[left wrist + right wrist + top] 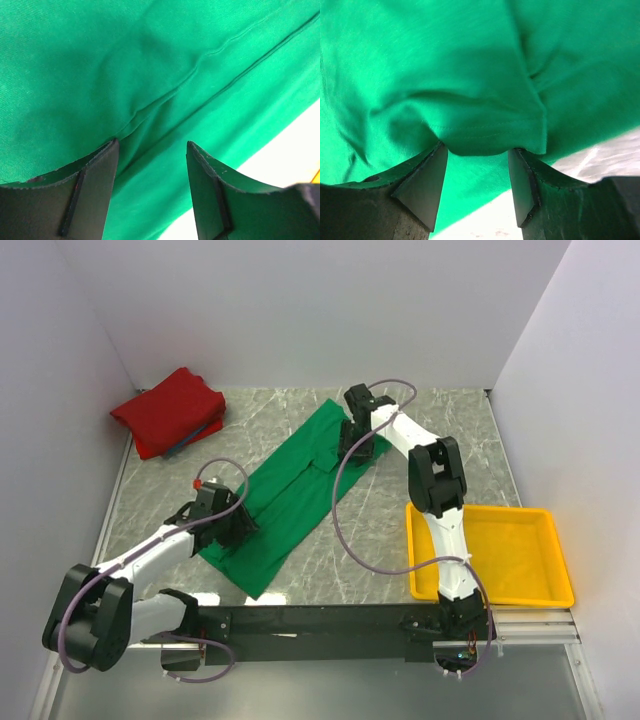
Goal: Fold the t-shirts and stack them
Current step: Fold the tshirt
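Observation:
My left gripper is to swing the t-shirt's near end [254, 566] toward the yellow tray before I grip the t-shirt's near corners, because the green t-shirt lies crooked [298, 492] across the marble.
The green t-shirt [290, 495] lies as a long strip running diagonally across the marble table. My left gripper [228, 523] is low over its near left end, jaws open, with flat green cloth [150, 90] and a seam between the fingers [95, 190]. My right gripper [357, 445] is at the far right end, also open. A stitched hem fold [485, 132] bulges right at its fingertips [427, 185], and neither pad is pressed together on it. The red t-shirt [168, 412] lies folded in a flat stack in the far left corner, away from both grippers.
A yellow plastic tray [545, 590] stands at the right, beside the right arm's base. White walls close the table on the left, back and right. Bare marble [440, 430] shows on both sides of the green strip.

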### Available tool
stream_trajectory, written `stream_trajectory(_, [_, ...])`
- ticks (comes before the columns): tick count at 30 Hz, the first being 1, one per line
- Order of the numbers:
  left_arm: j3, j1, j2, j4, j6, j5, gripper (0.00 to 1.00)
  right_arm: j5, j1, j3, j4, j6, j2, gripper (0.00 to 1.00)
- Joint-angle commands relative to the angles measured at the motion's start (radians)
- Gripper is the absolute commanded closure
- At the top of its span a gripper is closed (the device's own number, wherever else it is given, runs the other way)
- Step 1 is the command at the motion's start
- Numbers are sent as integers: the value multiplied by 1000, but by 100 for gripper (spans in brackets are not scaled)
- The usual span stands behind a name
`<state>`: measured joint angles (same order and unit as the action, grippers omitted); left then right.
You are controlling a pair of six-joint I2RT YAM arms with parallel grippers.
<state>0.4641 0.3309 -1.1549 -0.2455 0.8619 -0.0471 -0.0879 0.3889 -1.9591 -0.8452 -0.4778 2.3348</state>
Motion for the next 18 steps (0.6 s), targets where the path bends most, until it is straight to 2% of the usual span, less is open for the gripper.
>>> stream_trajectory(1, [-9, 42, 17, -113, 43, -13, 37, 135, -48, -120, -87, 5, 119, 41])
stream_trajectory(8, [8, 138, -18, -29, 55, -135, 38, 165, -82, -268, -137, 33, 205, 41])
stream_trajectory(13, [-8, 247, -65, 57, 137, -152, 38, 158, -93, -297, -117, 47, 222, 42])
stream_trajectory(18, [48, 342, -86, -3, 227, -106, 37, 162, -97, -316, -121, 70, 230, 42])
